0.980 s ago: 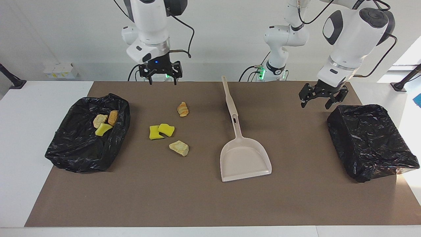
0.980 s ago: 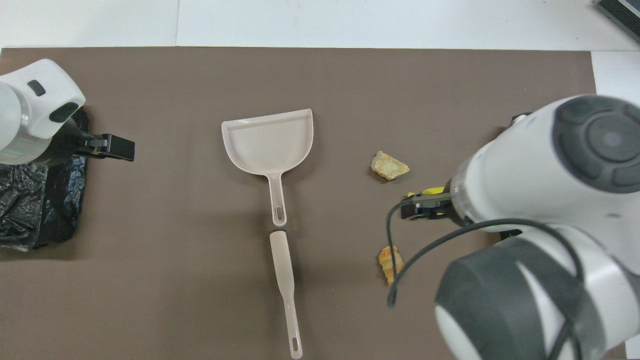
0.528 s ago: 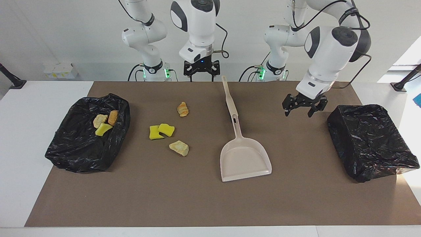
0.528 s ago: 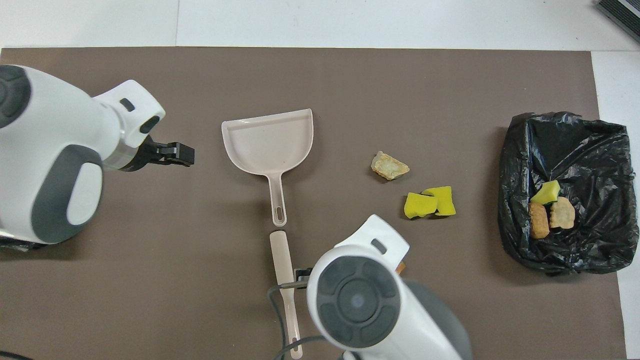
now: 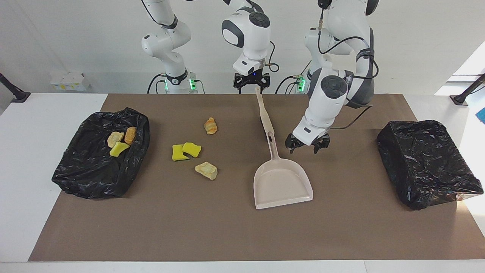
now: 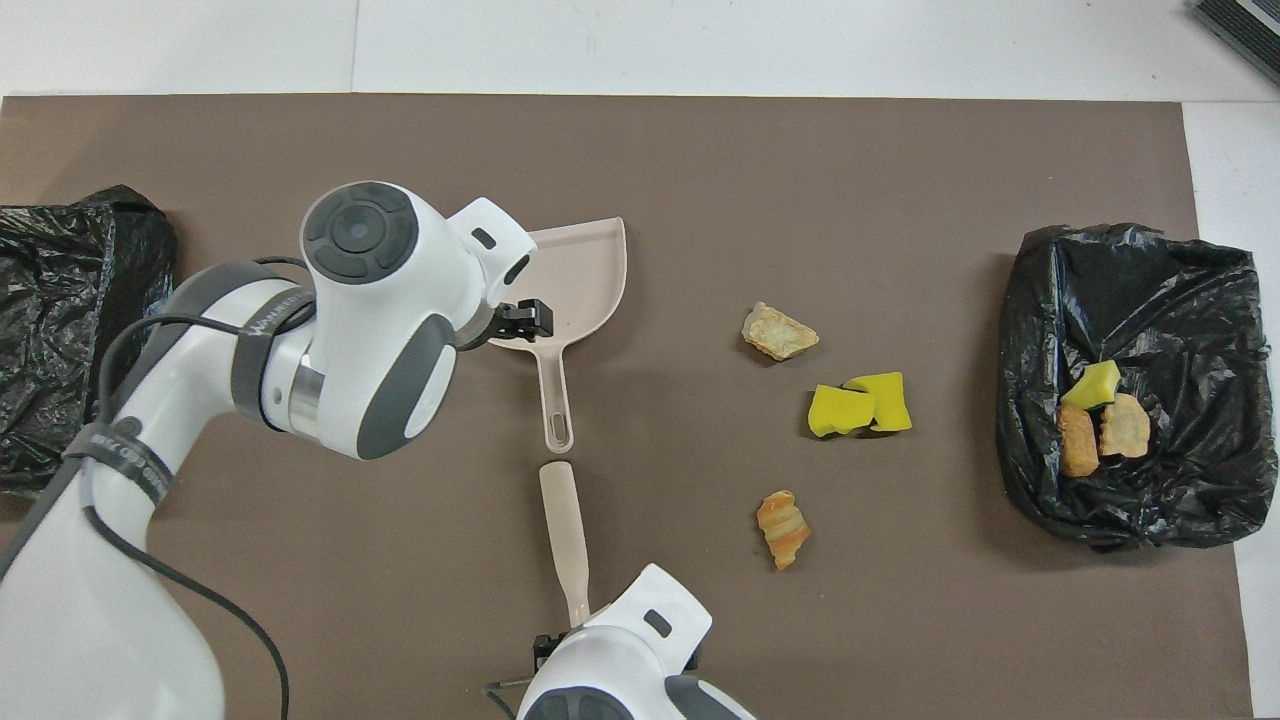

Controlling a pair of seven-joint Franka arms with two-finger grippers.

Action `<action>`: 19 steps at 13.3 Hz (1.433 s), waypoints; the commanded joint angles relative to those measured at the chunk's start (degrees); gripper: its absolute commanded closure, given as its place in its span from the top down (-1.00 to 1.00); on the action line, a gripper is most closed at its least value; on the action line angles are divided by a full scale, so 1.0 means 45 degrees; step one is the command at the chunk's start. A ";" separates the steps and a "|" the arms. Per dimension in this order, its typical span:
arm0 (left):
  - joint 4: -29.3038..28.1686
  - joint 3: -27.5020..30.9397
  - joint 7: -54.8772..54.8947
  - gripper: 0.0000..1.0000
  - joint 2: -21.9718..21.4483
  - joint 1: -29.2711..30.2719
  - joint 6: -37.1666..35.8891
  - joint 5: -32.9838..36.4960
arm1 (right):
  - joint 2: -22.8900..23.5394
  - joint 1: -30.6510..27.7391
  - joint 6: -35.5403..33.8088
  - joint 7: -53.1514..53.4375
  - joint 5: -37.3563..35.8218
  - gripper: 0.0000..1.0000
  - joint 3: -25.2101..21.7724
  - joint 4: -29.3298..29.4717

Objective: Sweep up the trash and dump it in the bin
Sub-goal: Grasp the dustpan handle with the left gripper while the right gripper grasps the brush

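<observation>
The yellow sponges (image 6: 859, 406) are lying so that their edges (image 6: 875, 412) touch. The sponges should slide into the dustpan together when I sweep with the beige brush.
A beige dustpan (image 5: 282, 182) lies mid-mat, handle toward the robots; it also shows in the overhead view (image 6: 575, 265). A beige sweeper stick (image 5: 263, 112) (image 6: 565, 525) lies in line with the handle, nearer the robots. Loose trash lies on the mat toward the right arm's end: two yellow sponges (image 5: 185, 151) (image 6: 860, 405), a tan lump (image 5: 206, 170) (image 6: 780, 332) and a croissant-like piece (image 5: 210, 125) (image 6: 783, 527). Three pieces (image 5: 120, 142) (image 6: 1100, 425) lie in the black-bagged bin (image 5: 94, 170) (image 6: 1150, 290). My left gripper (image 5: 306, 148) (image 6: 525, 320) is open beside the dustpan's handle. My right gripper (image 5: 252, 86) (image 6: 545, 650) is open over the stick's end.
A second black-bagged bin (image 5: 428, 163) (image 6: 70, 300) stands at the left arm's end of the brown mat (image 5: 212, 227). White table shows around the mat.
My left gripper came away from the bin at its end and dropped beside the dustpan's handle. My right gripper swung across from the trash side to over the stick's end.
</observation>
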 commanded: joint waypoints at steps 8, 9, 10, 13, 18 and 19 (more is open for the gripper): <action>-0.1849 0.0242 -0.1813 0.82 -0.0498 -0.1444 0.0910 -0.0455 | 0.0787 0.1491 0.2519 0.0476 0.0263 0.84 -0.0109 -0.1424; -0.1946 0.0242 -0.1852 0.69 -0.0537 -0.1444 0.0929 -0.0455 | 0.0787 0.1491 0.2656 0.0203 0.0263 0.79 -0.0109 -0.1501; -0.1986 0.0242 -0.1872 0.59 -0.0576 -0.1444 0.0929 -0.0455 | 0.0825 0.1433 0.2851 0.0065 0.0263 0.76 -0.0109 -0.1502; -0.2006 0.0242 -0.1931 0.15 -0.0596 -0.1464 0.0851 -0.0455 | 0.1372 0.1141 0.3983 -0.0210 0.0263 0.62 -0.0148 -0.1502; -0.1889 0.0242 -0.1697 -1.00 -0.0538 -0.1289 0.0851 -0.0455 | 0.1411 0.1080 0.4044 -0.0210 0.0146 -0.35 -0.0148 -0.1483; -0.1773 0.0261 -0.1484 -1.00 -0.0499 -0.1211 0.0793 -0.0435 | 0.1412 0.1080 0.4044 -0.0210 0.0126 -0.62 -0.0148 -0.1483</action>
